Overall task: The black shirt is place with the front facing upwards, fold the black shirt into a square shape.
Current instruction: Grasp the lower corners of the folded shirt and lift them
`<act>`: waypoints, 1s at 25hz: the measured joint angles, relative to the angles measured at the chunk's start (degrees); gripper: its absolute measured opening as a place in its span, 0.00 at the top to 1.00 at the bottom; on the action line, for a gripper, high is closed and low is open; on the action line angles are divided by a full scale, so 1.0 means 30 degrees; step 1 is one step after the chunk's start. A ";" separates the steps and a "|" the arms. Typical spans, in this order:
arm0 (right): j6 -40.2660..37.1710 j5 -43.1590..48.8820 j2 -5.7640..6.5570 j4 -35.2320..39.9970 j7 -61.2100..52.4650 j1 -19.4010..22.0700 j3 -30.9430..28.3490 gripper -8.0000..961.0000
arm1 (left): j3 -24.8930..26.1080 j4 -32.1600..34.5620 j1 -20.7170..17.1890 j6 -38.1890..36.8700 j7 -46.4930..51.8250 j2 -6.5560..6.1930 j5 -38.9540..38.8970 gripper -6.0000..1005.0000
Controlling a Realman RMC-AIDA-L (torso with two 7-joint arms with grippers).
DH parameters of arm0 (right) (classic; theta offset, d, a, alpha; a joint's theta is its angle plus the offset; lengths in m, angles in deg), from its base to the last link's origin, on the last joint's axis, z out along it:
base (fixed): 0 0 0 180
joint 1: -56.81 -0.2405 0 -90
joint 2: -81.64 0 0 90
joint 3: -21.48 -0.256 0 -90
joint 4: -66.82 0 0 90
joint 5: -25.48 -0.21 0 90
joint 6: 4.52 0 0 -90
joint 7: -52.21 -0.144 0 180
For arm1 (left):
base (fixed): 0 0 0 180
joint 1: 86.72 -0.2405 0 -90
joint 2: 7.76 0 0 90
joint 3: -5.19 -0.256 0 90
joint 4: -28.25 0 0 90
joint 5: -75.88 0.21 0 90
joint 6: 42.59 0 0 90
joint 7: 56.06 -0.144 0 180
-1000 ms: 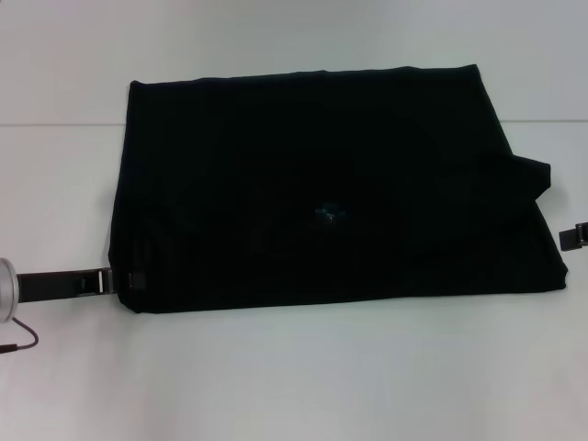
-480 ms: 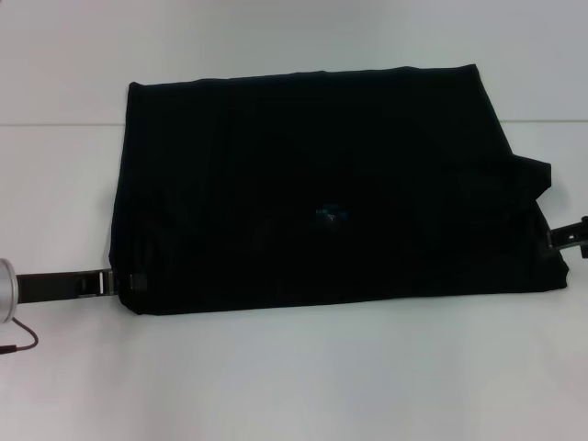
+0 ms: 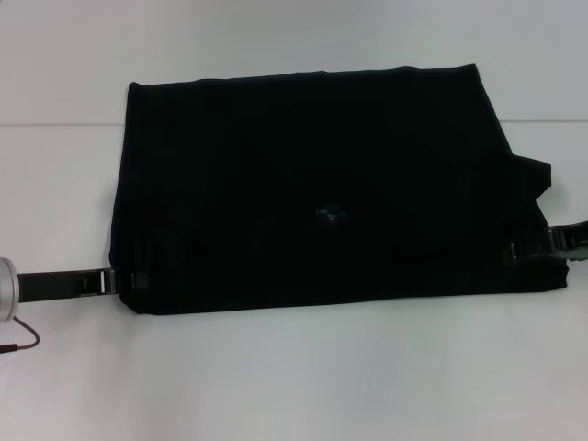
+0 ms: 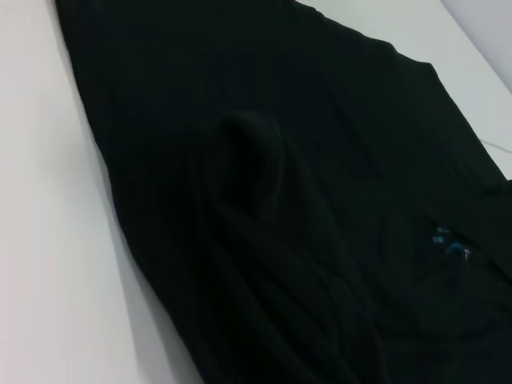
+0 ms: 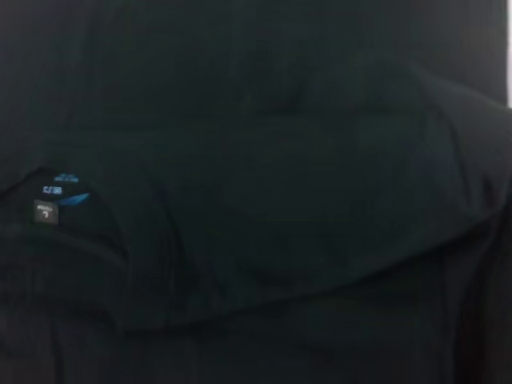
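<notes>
My right gripper is reaching far in over the shirt's near corner (image 3: 531, 276). It should pull back to the shirt's side edge (image 3: 562, 265) and grip there before the two-handed fold.
The black shirt (image 3: 312, 175) lies flat on the white table as a wide rectangle, with a small blue neck label (image 3: 328, 214) near its middle. A sleeve tip (image 3: 537, 175) sticks out at its right side. My left gripper (image 3: 124, 280) sits at the shirt's near left corner, touching the cloth edge. At the shirt's near right corner my right gripper (image 3: 542, 246) reaches in over the edge. The left wrist view shows the shirt (image 4: 320, 160) with a raised bump in the cloth and the label (image 4: 448, 240). Dark cloth (image 5: 280, 160) and the label (image 5: 64, 188) fill the right wrist view.
The white table (image 3: 294, 386) surrounds the shirt, with bare surface in front of it and to the left. A thin cable (image 3: 18, 342) loops beside my left arm at the left edge. A faint seam (image 3: 55, 124) crosses the table at the back.
My right gripper has moved leftward from beyond the shirt's right edge to over its near right corner. The left gripper and the shirt have stayed put.
</notes>
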 joint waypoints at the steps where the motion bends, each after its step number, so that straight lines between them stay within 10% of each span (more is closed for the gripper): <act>1: 0.0005 0.0011 -0.0028 -0.0020 0.0028 -0.0014 0.0006 0.13 | 0.0008 0.0000 0.0002 0.0000 -0.0001 0.0002 0.0000 0.99; 13: 0.0277 0.0041 -0.0039 0.0036 -0.0074 -0.0039 0.0510 0.18 | -0.0025 0.0003 0.0010 -0.0042 0.0001 0.0009 0.0000 0.99; 25: 0.0230 0.0216 -0.0037 -0.0003 -0.0147 0.0012 0.0659 0.69 | 0.0097 0.0175 -0.0084 -0.0441 -0.0254 0.0009 -0.0148 0.99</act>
